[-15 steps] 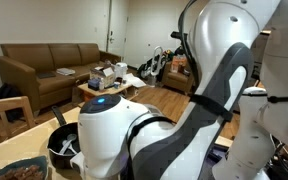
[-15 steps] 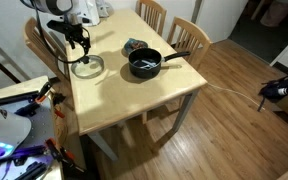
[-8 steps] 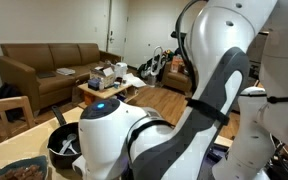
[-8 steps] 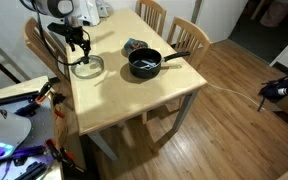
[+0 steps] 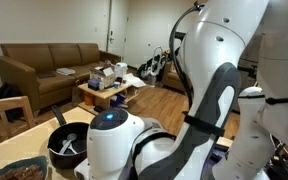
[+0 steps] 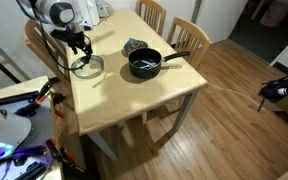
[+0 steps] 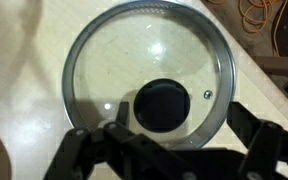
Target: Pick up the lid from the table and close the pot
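I expect the whole lid (image 7: 154, 50) to tilt along with my gripper when I lift it, because the dark knob (image 7: 162, 105) is at the middle of the glass.
The glass lid (image 7: 149, 50) lies flat on the pale table (image 7: 24, 60), its dark knob (image 7: 164, 105) just ahead of my gripper (image 7: 182, 112). The gripper is open and hangs close above the lid. One finger is over the glass left of the knob, the other outside the metal rim on the right. In an exterior view the lid (image 6: 87, 67) sits near the table's (image 6: 124, 95) left edge under the gripper (image 6: 81, 47). The black pot (image 6: 144, 64) stands uncovered mid-table with its long handle (image 6: 179, 55) pointing right. The pot (image 5: 69, 145) also shows behind the arm.
A teal-rimmed dish of brown food (image 6: 134, 46) sits just behind the pot, and the dish (image 5: 19, 170) shows beside it too. Chairs (image 6: 189, 30) line the far side of the table. The table edge (image 7: 274, 65) runs close to the lid's right. A sofa (image 5: 44, 65) and coffee table (image 5: 109, 85) stand beyond.
The arm has sunk lower, bringing the open gripper down closer to the lid. Lid and pot have not moved.
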You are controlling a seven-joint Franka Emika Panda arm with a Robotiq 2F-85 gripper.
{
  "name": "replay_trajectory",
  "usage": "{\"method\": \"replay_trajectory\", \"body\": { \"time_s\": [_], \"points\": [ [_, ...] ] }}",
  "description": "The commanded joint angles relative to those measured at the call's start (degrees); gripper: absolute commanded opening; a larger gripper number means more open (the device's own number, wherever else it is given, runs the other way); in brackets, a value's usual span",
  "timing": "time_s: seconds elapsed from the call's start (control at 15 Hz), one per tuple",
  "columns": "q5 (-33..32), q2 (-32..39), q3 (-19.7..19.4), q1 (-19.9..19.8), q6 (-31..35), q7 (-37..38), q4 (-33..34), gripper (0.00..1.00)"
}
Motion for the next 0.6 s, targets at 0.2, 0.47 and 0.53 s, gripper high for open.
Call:
{"method": "replay_trajectory", "body": {
  "time_s": [0.2,0.47,0.53],
  "points": [
    [-3.4,2.1,-0.9,0.4,4.3,-0.5,-0.9,1.0],
    [-5.0,2.6,-2.1,1.5,4.3,0.8,-0.8,0.68],
    [-5.4,2.5,-2.5,1.8,4.6,1.2,-1.0,0.6]
  ]
}}
